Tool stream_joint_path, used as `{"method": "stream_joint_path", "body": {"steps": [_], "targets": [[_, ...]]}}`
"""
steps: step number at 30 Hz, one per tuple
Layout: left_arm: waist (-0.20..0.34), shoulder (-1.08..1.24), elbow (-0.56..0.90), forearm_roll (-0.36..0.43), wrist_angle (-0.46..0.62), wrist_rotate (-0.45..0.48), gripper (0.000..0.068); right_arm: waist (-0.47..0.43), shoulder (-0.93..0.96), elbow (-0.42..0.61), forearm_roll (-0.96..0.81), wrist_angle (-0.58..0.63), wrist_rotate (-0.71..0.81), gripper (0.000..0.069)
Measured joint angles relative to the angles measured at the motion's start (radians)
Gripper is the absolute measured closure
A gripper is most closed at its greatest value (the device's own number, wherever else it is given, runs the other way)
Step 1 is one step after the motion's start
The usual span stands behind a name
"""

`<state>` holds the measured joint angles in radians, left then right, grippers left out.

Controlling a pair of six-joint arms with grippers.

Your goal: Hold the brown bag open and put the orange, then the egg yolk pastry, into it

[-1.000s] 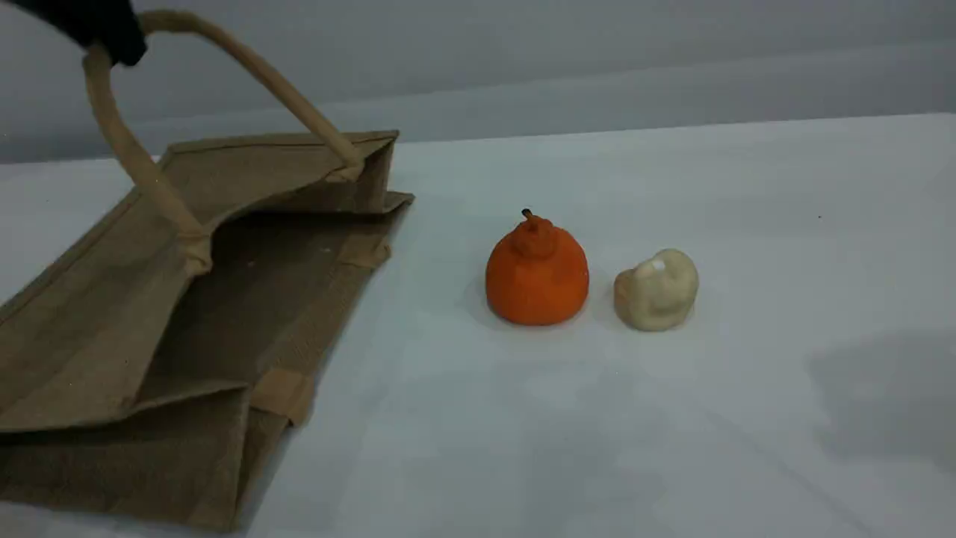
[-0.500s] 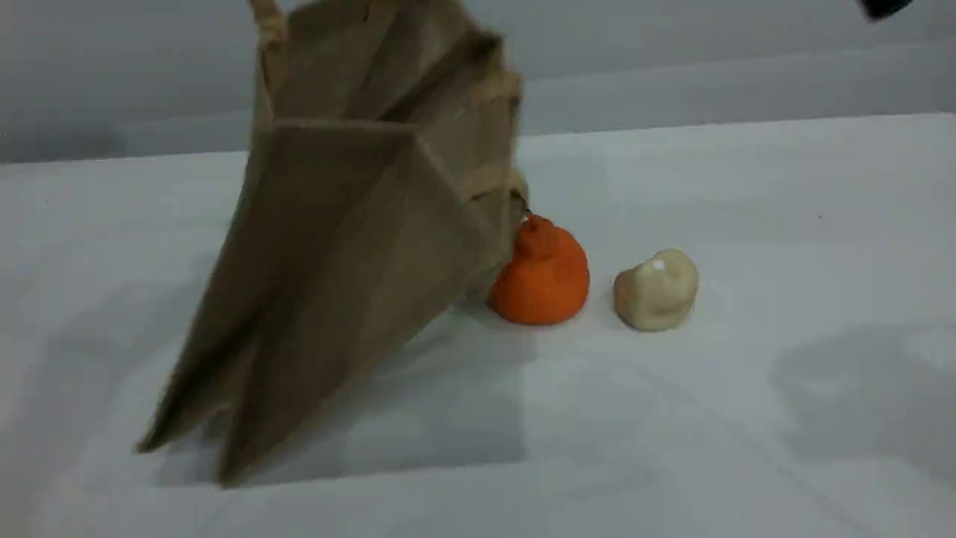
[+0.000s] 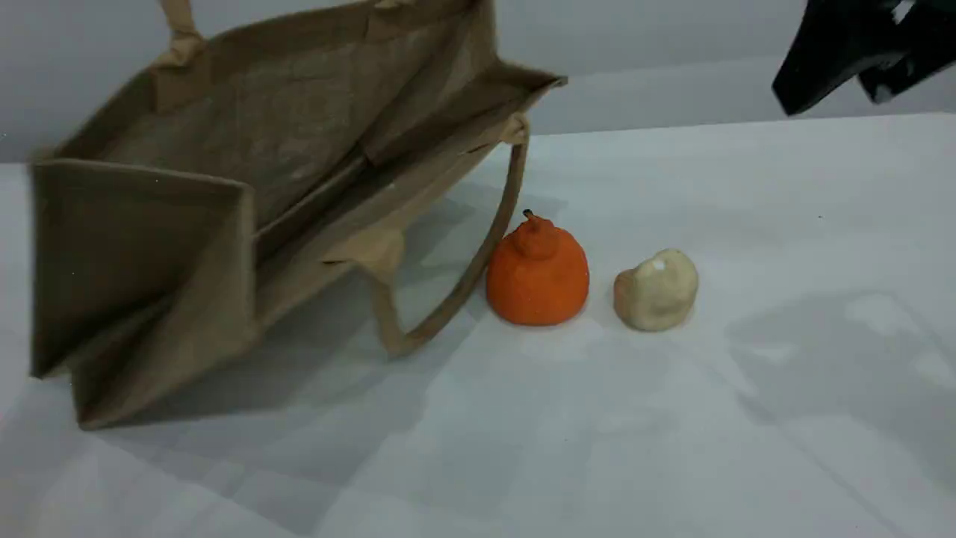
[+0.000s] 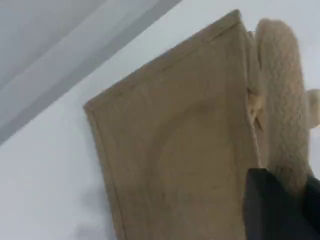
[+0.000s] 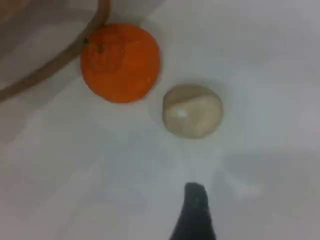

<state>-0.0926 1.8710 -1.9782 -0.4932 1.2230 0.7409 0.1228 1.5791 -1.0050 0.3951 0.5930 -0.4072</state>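
Observation:
The brown bag's lower panel is hanging clear above its shadow, so I expect that panel to droop and make the bag's opening wider when I put the orange in.
The brown bag hangs tilted at the left with its mouth gaping toward the right; its bottom corner rests on the table. Its upper handle runs off the top edge. In the left wrist view my left gripper is shut on that pale handle, above the bag's side panel. The lower handle droops to the table and touches the orange. The egg yolk pastry sits just right of the orange. My right gripper hovers open at the top right, high above the orange and the pastry.
The white table stretches bare in front of and to the right of the two food items. A grey wall backs the table's far edge. The bag's handle loop lies close to the orange's left side.
The bag went from lying flat to being lifted and swung, and now hangs with its mouth wide. The right gripper came down into view at the top right. The orange and the pastry stayed put.

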Motion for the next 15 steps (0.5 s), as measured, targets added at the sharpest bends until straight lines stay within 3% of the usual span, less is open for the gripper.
{"method": "stream_joint_path", "body": {"steps": [9, 15], "targets": [[0.0, 0.0, 0.0, -0.003, -0.001, 0.064, 0.0589, 0.004, 0.114, -0.033, 0.215, -0.053, -0.187, 0.0185], [0.0, 0.001, 0.0, -0.005, -0.001, 0.063, 0.0589, 0.086, 0.203, -0.077, 0.37, -0.064, -0.324, 0.0185]]}}
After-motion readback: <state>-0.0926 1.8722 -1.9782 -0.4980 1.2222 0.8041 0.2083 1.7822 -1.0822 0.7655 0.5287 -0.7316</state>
